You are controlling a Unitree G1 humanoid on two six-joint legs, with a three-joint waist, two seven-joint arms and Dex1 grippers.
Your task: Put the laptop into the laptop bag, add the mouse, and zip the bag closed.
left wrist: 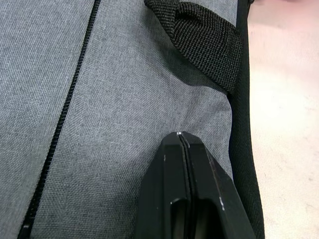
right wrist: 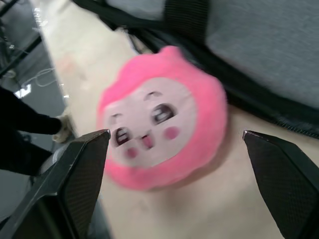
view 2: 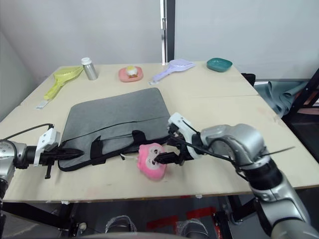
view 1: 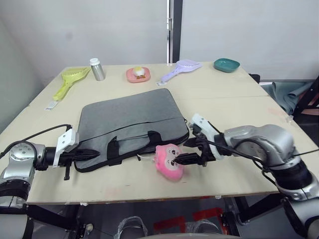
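The pink plush toy (view 1: 169, 162) is tied to the edge of the bag by a white cord (view 1: 145, 157), so the toy will drag the zipper around the corner of the bag when I pull.
The grey laptop bag (view 1: 129, 117) lies flat in the middle of the table, its black handles (view 1: 132, 142) toward me. My left gripper (view 1: 97, 153) is shut with nothing in it, its fingertips (left wrist: 180, 137) resting on the bag's fabric at the near left corner, beside a handle strap (left wrist: 204, 35). My right gripper (view 1: 187, 151) is open at the bag's near right corner. A pink plush toy (right wrist: 164, 124) sits between its fingers (right wrist: 84, 164), just off the bag's edge. The laptop and the mouse are out of view.
Along the far side of the table (view 1: 249, 114) stand a yellow scoop (view 1: 70, 79), a silver bottle (view 1: 97, 69), a pink dish (view 1: 138, 74), a purple scoop (view 1: 180, 68) and a teal bowl (view 1: 227, 64). The table's front edge runs close below both grippers.
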